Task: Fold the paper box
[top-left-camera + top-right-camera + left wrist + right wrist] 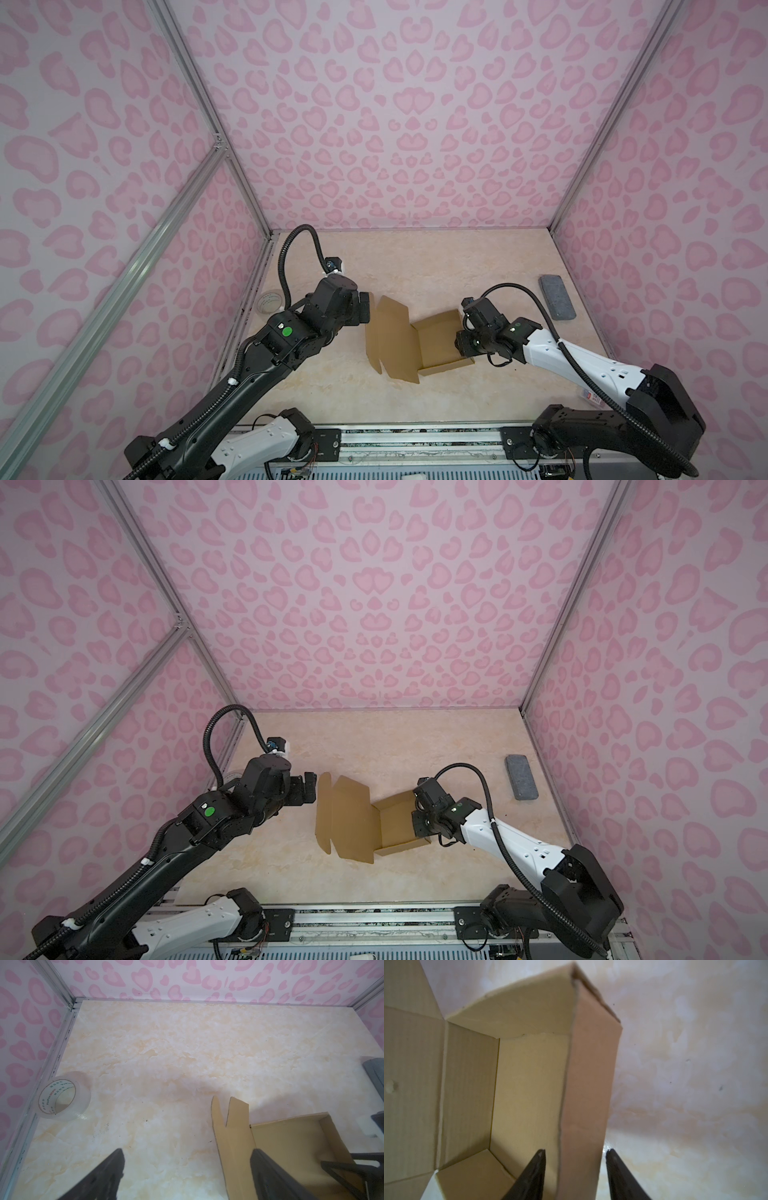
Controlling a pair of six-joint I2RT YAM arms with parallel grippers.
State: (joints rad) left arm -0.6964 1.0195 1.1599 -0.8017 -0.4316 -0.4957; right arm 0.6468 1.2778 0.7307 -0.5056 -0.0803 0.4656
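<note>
My left gripper hovers at the lid's far corner (324,776), so it should back off while my right gripper turns the tray, then take the lid's near flap (356,855).
The paper box (436,345) (395,825) is brown cardboard, half formed into an open tray near the table's middle. Its lid panel (390,336) with flaps spreads out to the left. My right gripper (459,338) (576,1151) straddles the tray's right wall (583,1084), one finger inside and one outside, part open around that wall. My left gripper (365,307) (187,1152) hovers wide open at the lid's far left corner. In the left wrist view one of its fingers (268,1167) overlaps the lid (232,1147); I cannot tell whether they touch.
A clear tape roll (270,301) (64,1096) lies by the left wall, behind the left arm. A grey rectangular block (557,297) (521,777) rests near the right wall. Pink patterned walls enclose the marble-look table (415,266) on three sides.
</note>
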